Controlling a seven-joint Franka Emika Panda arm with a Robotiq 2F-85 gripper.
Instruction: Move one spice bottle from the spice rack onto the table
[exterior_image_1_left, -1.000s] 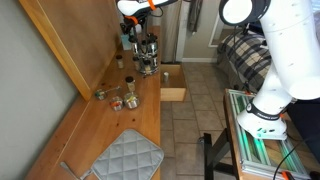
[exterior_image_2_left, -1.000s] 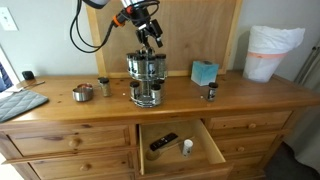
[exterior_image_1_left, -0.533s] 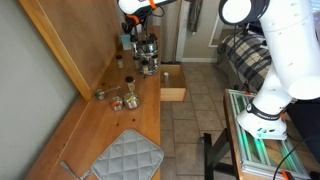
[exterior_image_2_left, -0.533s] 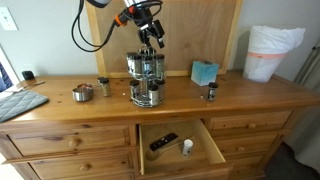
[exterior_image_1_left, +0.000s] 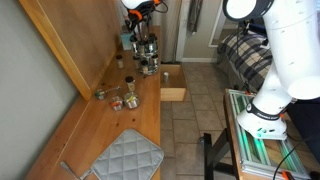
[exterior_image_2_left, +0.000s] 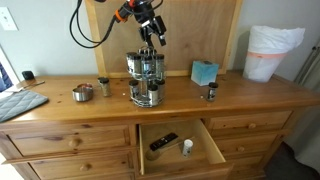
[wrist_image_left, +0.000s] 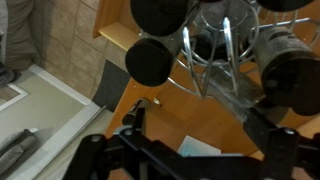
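The spice bottle's dark cap (wrist_image_left: 270, 108) is under one finger of my tilted gripper. Next, I move over and straighten up until both fingers are on either side of the cap before I grip it.
The spice rack (exterior_image_2_left: 147, 76) is a silvery metal stand with tiers of small glass jars, on the wooden table (exterior_image_2_left: 240, 100); it also shows in an exterior view (exterior_image_1_left: 147, 55). My gripper (exterior_image_2_left: 152, 38) hangs just above the rack's top, open and empty, also seen from the other side (exterior_image_1_left: 143, 27). In the wrist view the gripper (wrist_image_left: 200, 118) has its dark fingers spread wide over the rack (wrist_image_left: 215, 60). A spice bottle (wrist_image_left: 155, 60) with a dark cap sits in the rack below, with more alike around it.
Loose jars (exterior_image_2_left: 103, 87) (exterior_image_2_left: 210, 92), a small tin (exterior_image_2_left: 83, 92) and a teal box (exterior_image_2_left: 204, 73) stand on the table. A drawer (exterior_image_2_left: 178, 145) is pulled open below. A grey quilted mat (exterior_image_1_left: 125, 158) lies at one end, a white bin (exterior_image_2_left: 273, 52) at the other.
My gripper has shifted slightly above the rack and stays open. No jar has moved.
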